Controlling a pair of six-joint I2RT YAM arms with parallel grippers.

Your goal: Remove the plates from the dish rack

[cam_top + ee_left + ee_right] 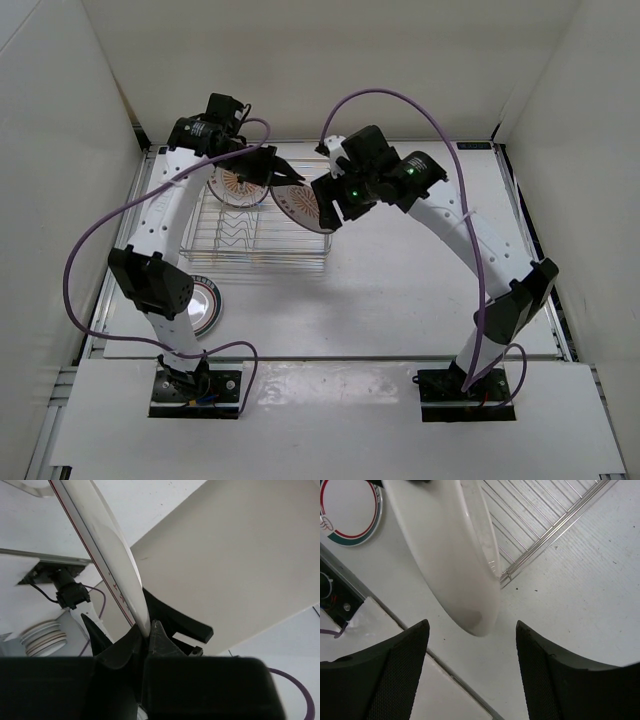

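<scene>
My left gripper is pinching the sunburst plate point(298, 205) above the rack. Next, my right gripper takes hold of the plate's free rim point(317, 229) before my left gripper opens and moves back.
The silver wire dish rack point(250, 245) stands at the back left; its corner shows in the right wrist view point(540, 525). One sunburst plate point(238, 186) stands upright in it. My left gripper point(283, 178) is shut on the rim of the second sunburst plate point(300, 205) and holds it on edge above the rack's right end; the left wrist view shows the pinch point(147, 630) on the plate point(112, 545). My right gripper point(328, 205) is open, its fingers point(405, 670) either side of that plate's white back point(450, 550), apart from it. The green-rimmed plate point(207, 305) lies flat on the table, also in the right wrist view point(350, 515).
The left arm's elbow point(150, 280) hangs over part of the green-rimmed plate. White walls enclose the table on three sides. A raised white ledge point(330, 410) runs along the near edge by the arm bases.
</scene>
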